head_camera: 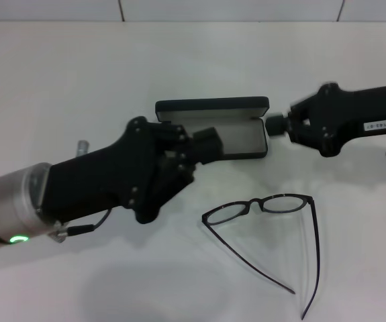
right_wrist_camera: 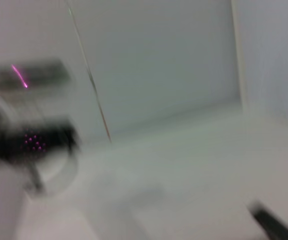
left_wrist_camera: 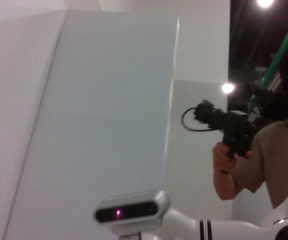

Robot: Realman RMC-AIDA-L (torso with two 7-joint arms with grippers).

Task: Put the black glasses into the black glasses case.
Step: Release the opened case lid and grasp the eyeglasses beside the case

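Note:
I should pick up the glasses by the bridge [head_camera: 254, 202] with my right gripper and bring them to my left gripper first, because the unfolded temple arms [head_camera: 317, 256] would stick out of the case.
The black glasses case [head_camera: 241, 139] lies open in the middle of the white table, its lid [head_camera: 211, 105] standing up at the back and its grey lining showing. My left gripper [head_camera: 205, 146] reaches over the case's left half and hides it. Coming in from the right, my right gripper [head_camera: 275, 125] hangs near the case's right end, well above the table. The black glasses [head_camera: 266, 204] lie on the table in front of the case, lenses toward it and both temple arms unfolded toward the near edge. Neither wrist view shows the glasses, and only a blurred bit of the case shows at the lower right of the right wrist view.
In the head view, the table's far edge [head_camera: 193, 21] meets a panelled wall. The left wrist view looks up at wall panels, a person holding a camera [left_wrist_camera: 234, 132] and my right arm with its wrist camera [left_wrist_camera: 128, 210]. The right wrist view is smeared.

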